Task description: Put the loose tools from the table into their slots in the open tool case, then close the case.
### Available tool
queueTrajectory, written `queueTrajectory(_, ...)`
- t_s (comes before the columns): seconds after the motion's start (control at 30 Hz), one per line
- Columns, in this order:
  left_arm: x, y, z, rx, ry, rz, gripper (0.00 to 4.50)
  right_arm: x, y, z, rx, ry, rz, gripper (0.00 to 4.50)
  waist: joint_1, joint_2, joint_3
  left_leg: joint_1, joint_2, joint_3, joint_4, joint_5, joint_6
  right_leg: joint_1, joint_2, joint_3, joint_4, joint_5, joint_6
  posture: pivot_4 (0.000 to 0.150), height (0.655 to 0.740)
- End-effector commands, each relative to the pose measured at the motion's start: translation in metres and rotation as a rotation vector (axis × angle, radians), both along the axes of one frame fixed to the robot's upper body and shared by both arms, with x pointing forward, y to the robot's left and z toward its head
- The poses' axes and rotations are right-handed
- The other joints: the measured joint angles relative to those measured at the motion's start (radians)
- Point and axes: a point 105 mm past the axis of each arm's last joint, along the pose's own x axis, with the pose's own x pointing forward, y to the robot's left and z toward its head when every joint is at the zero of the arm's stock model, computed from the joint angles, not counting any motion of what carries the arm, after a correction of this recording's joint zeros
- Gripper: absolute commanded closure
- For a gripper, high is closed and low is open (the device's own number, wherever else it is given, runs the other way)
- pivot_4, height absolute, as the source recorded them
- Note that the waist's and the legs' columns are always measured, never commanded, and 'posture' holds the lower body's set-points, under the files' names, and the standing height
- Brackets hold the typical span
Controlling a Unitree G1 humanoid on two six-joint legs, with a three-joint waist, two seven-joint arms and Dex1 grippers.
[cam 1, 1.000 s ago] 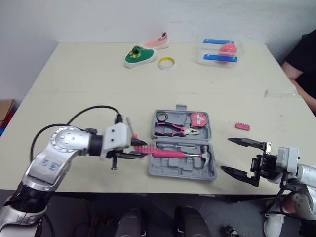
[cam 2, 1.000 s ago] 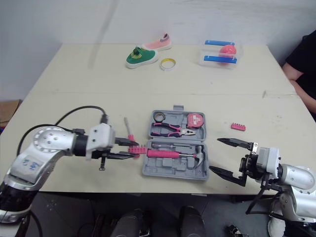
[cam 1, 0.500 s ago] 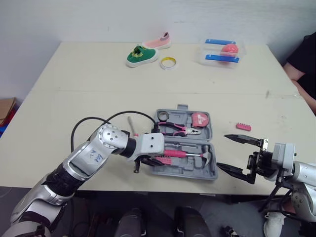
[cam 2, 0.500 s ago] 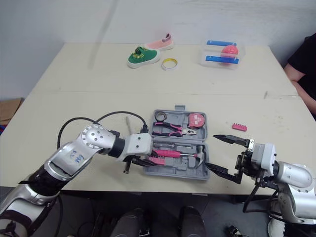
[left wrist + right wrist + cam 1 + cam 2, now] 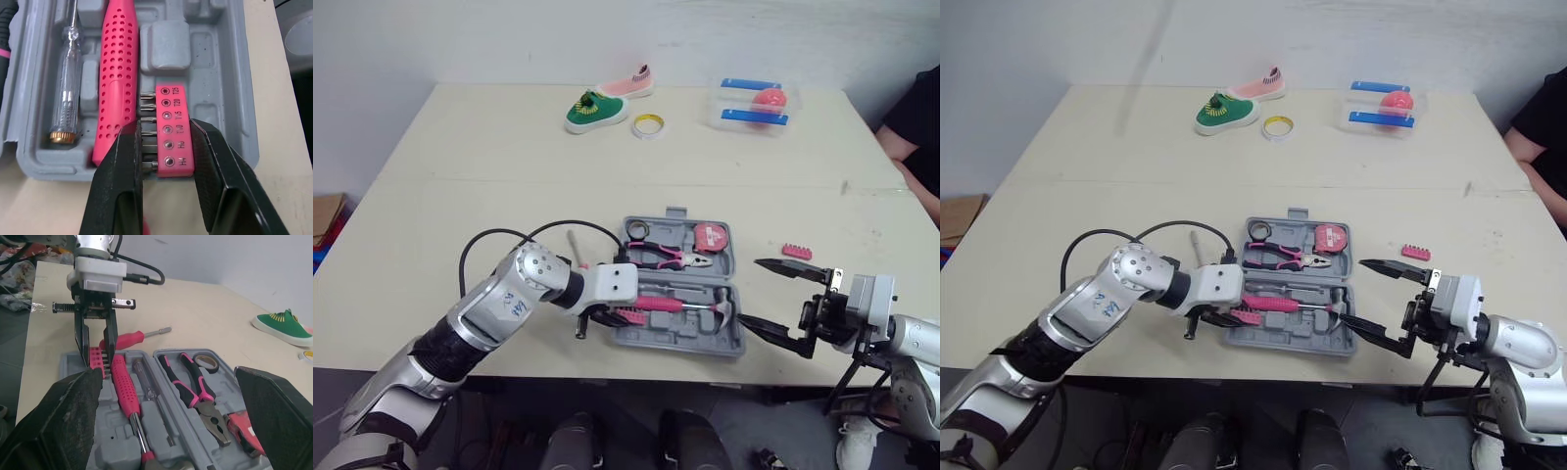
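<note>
My gripper is about to push the loose pink bit holder (image 5: 797, 252). The slot beyond the grey block (image 5: 659, 319) beside the hammer is empty, so I expect the bit holder to come to rest against that block.
The open grey tool case (image 5: 683, 339) lies at the table's front middle, holding pliers (image 5: 666, 258), a tape measure (image 5: 709, 236) and a pink-handled hammer (image 5: 675, 305). My left gripper (image 5: 615, 315) is shut on a pink bit holder (image 5: 168, 131), held over the case's front-left corner beside the hammer's handle (image 5: 117, 88). A loose screwdriver (image 5: 576, 247) lies on the table just left of the case. A second pink bit holder (image 5: 794, 252) lies to the right of the case. My right gripper (image 5: 754, 291) stands wide open at the case's right edge, holding nothing.
At the back of the table are a green shoe (image 5: 593, 110), a pink shoe (image 5: 628, 80), a yellow tape roll (image 5: 647, 125) and a clear box with a pink ball (image 5: 753, 103). A person's dark sleeve (image 5: 915, 117) is at the far right.
My left gripper carried the pink bit holder rightward from beside the case to over its front-left corner. My right gripper shifted slightly left toward the case.
</note>
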Motion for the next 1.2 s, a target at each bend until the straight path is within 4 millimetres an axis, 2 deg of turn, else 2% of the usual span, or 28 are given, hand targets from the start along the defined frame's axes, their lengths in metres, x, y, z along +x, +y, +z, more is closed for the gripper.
queueTrajectory(0.03, 0.003, -0.006, 0.001, 0.008, -0.041, 0.002, 3.80, -0.003, 0.003, 0.008, -0.011, -0.030, 0.018, 0.00, 0.001, 0.000, 0.000, 0.000, 0.000, 0.000, 0.000, 0.000, 0.000, 0.000, 0.000, 0.000, 0.000, 0.000, 0.000, 0.150, 0.7400)
queueTrajectory(0.27, 0.004, -0.012, 0.001, -0.014, -0.051, 0.012, 3.80, -0.004, 0.002, 0.006, -0.003, -0.024, 0.018, 0.00, 0.018, 0.000, 0.000, -0.001, 0.000, 0.000, 0.003, -0.001, 0.002, 0.000, 0.000, 0.000, 0.001, 0.000, 0.000, 0.150, 0.7400)
queueTrajectory(0.33, 0.002, -0.013, 0.003, -0.038, -0.059, 0.007, 2.78, -0.005, 0.001, 0.004, -0.001, -0.020, 0.018, 0.00, 0.019, 0.000, 0.000, -0.001, 0.000, 0.000, 0.004, -0.001, 0.002, 0.000, -0.001, 0.000, 0.001, 0.000, 0.000, 0.150, 0.7400)
queueTrajectory(0.53, -0.011, -0.015, 0.030, -0.111, -0.064, -0.033, 0.26, -0.008, -0.003, -0.003, 0.002, 0.003, 0.024, 0.00, 0.019, 0.000, 0.000, -0.002, 0.000, 0.000, 0.005, -0.002, 0.003, 0.000, -0.001, 0.000, 0.001, 0.000, 0.001, 0.150, 0.7400)
queueTrajectory(0.7, -0.019, -0.005, 0.050, -0.178, -0.038, -0.020, 0.26, -0.008, -0.005, -0.005, -0.002, 0.019, 0.032, 0.00, 0.015, 0.000, 0.000, -0.002, 0.001, 0.000, 0.005, -0.002, 0.002, 0.000, -0.001, 0.000, 0.001, 0.000, 0.001, 0.150, 0.7400)
queueTrajectory(0.8, -0.009, -0.006, 0.057, -0.306, -0.114, -0.018, 0.26, -0.008, -0.004, -0.005, -0.003, 0.020, 0.033, 0.00, 0.017, 0.000, 0.000, -0.001, 0.001, 0.000, 0.005, -0.002, 0.002, 0.000, -0.001, 0.000, 0.001, 0.000, 0.000, 0.150, 0.7400)
queueTrajectory(0.9, -0.002, -0.001, 0.053, -0.389, -0.139, -0.008, 1.05, -0.007, -0.004, -0.004, -0.004, 0.019, 0.032, 0.00, 0.018, -0.001, 0.000, -0.001, 0.000, 0.000, 0.006, -0.003, 0.003, 0.001, -0.001, 0.000, 0.001, 0.000, 0.001, 0.150, 0.7400)
queueTrajectory(1.03, 0.003, 0.000, 0.038, -0.489, -0.116, 0.013, 2.83, -0.006, -0.001, 0.001, -0.010, 0.014, 0.031, 0.00, 0.018, 0.000, 0.000, -0.002, 0.000, 0.000, 0.006, -0.003, 0.003, 0.001, -0.002, -0.001, 0.001, 0.000, 0.001, 0.150, 0.7400)
queueTrajectory(1.13, 0.007, 0.006, 0.019, -0.462, -0.134, 0.018, 4.28, -0.004, 0.002, 0.006, -0.010, 0.007, 0.026, 0.00, 0.017, 0.000, 0.000, -0.001, 0.000, 0.000, 0.006, -0.003, 0.003, 0.001, -0.002, -0.001, 0.001, 0.000, 0.001, 0.150, 0.7400)
queueTrajectory(1.2, 0.009, 0.008, 0.009, -0.474, -0.147, 0.033, 4.45, -0.003, 0.003, 0.010, -0.011, 0.003, 0.020, 0.00, 0.018, 0.000, 0.000, -0.002, 0.000, 0.000, 0.006, -0.003, 0.003, 0.001, -0.002, -0.002, 0.001, 0.000, 0.001, 0.150, 0.7400)
